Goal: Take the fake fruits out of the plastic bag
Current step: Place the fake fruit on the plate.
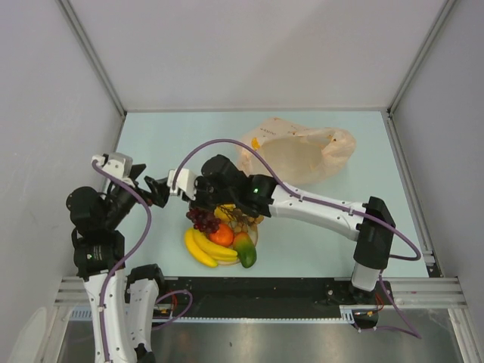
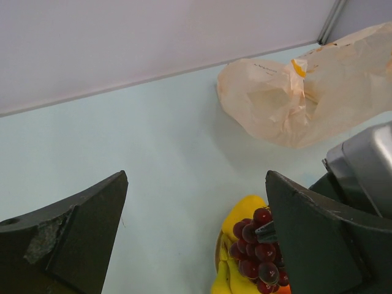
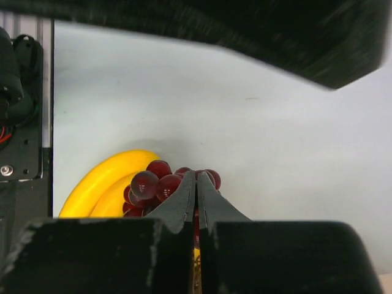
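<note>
The grapes (image 1: 203, 220) are hanging from my right gripper just beside the orange ball (image 1: 221, 235). I should therefore keep moving the grapes over the ball until they rest on the heap.
The fake fruits lie heaped on a round cream plate (image 1: 255, 231) near the table's front: yellow bananas (image 1: 203, 248), an orange ball (image 1: 221, 235) and a green-red mango (image 1: 245, 252). My right gripper (image 1: 198, 204) is shut, its tips (image 3: 196, 173) holding the dark red grapes (image 3: 146, 184) over the plate. Just left of the plate my left gripper (image 1: 155, 190) is open and holds nothing (image 2: 196, 177). The plastic bag (image 1: 299, 155) lies crumpled behind the plate (image 2: 294, 98).
Grey walls close the table at the back and on both sides. A black rail with the arm bases (image 1: 265, 291) runs along the near edge. The right arm (image 1: 325, 208) stretches across the table's right half, its cable looping up towards the bag.
</note>
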Controlling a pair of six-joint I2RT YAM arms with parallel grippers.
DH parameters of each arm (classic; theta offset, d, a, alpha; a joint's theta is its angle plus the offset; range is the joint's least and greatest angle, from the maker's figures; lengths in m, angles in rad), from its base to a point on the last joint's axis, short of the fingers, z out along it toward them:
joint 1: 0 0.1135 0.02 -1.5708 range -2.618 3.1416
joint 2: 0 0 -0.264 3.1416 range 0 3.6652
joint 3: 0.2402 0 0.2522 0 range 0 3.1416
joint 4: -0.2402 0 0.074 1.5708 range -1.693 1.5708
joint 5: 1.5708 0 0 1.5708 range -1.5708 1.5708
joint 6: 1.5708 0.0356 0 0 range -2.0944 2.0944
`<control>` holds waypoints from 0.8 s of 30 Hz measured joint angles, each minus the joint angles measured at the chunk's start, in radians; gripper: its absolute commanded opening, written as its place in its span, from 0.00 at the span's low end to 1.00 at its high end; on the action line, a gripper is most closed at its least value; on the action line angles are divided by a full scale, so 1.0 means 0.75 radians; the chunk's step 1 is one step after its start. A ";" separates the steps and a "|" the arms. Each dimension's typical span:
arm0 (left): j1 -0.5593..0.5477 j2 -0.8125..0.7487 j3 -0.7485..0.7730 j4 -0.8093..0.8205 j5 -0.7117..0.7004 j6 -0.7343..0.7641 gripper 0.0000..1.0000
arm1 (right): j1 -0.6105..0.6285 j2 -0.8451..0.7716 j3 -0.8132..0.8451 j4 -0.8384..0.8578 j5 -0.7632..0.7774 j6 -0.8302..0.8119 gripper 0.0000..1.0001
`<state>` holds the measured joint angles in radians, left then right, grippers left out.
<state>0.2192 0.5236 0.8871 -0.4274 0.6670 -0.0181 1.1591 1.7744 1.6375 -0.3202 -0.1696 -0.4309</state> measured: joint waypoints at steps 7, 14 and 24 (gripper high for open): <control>0.000 0.000 -0.011 0.015 0.002 -0.006 1.00 | 0.007 -0.037 -0.113 -0.003 0.002 0.003 0.00; 0.000 0.000 -0.030 0.059 0.013 -0.014 1.00 | 0.007 -0.113 -0.180 -0.001 0.025 0.020 0.00; 0.000 0.012 -0.033 0.071 0.024 -0.025 1.00 | -0.004 -0.205 -0.268 -0.024 0.066 0.076 0.00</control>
<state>0.2192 0.5327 0.8623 -0.3744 0.6853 -0.0372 1.1561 1.6207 1.4364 -0.3386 -0.1200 -0.3740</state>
